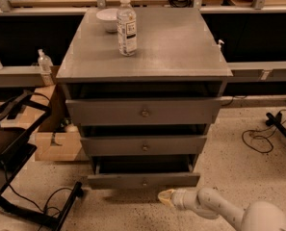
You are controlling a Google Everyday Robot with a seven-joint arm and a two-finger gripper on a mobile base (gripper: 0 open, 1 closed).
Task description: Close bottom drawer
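Observation:
The open bottom drawer (133, 164) is beyond my gripper, which sits low over the floor. I should raise it to the drawer front beside the drawer's knob (168, 180) and push.
The grey cabinet (147, 52) has three drawers, all pulled out a little. The bottom drawer (143, 179) is the lowest, with a strip-like front and a small round knob (144, 182), and a dark gap shows above its front. My gripper (164, 197) is at the end of the white arm (214, 206), low over the floor, just in front of and below the drawer front's right half, pointing left. It does not touch the drawer.
A water bottle (126, 25) and a white bowl (107, 19) stand on the cabinet top. A cardboard box (53, 141) and a black stand (17, 162) are at the left. Cables (263, 138) lie on the floor at the right.

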